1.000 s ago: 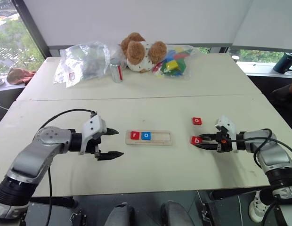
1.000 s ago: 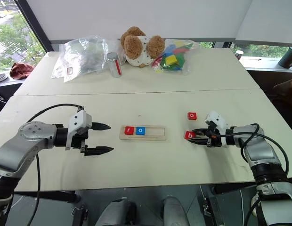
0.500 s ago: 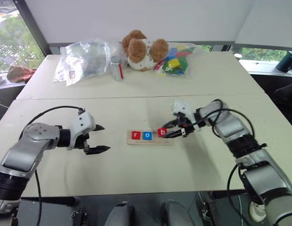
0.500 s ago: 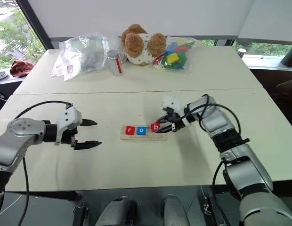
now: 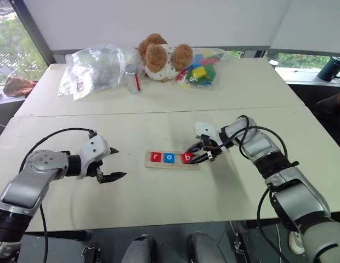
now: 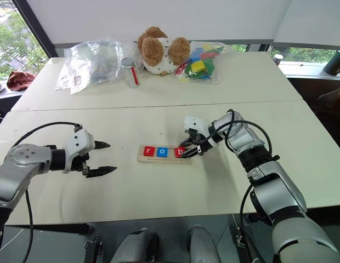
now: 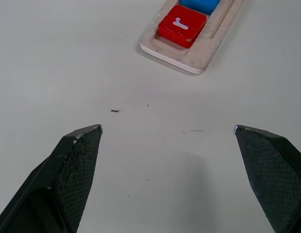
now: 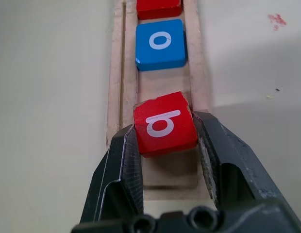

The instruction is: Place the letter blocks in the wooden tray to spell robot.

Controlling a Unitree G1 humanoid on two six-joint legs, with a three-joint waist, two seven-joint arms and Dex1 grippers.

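Observation:
My right gripper keeps pushing the red b block along the tray until it meets the blue o block [image 5: 169,158], as both line up across an open gap [image 8: 162,82].
The wooden tray [image 5: 194,165] lies mid-table with a red r block [image 5: 155,157] and a blue o block [image 5: 169,158] at its left end. My right gripper [image 5: 192,156] is shut on a red b block [image 8: 164,124], holding it slightly tilted over the tray's third place, just after the o [image 8: 160,42]. I cannot tell whether the b touches the tray floor. My left gripper [image 5: 118,163] hovers open and empty over bare table to the left of the tray [image 7: 189,53], its fingers [image 7: 77,160] spread wide.
At the table's far side sit a teddy bear [image 5: 162,55], a clear plastic bag [image 5: 93,71], a small can [image 5: 134,81] and a bag of coloured toy bricks [image 5: 202,71]. A dark cup [image 5: 330,68] stands far right. A seam [image 5: 104,115] runs across the table.
My right gripper carried the red b block from the table's right side leftward to the tray, and has been lowering it there for the last half second. The left gripper drifted slightly left.

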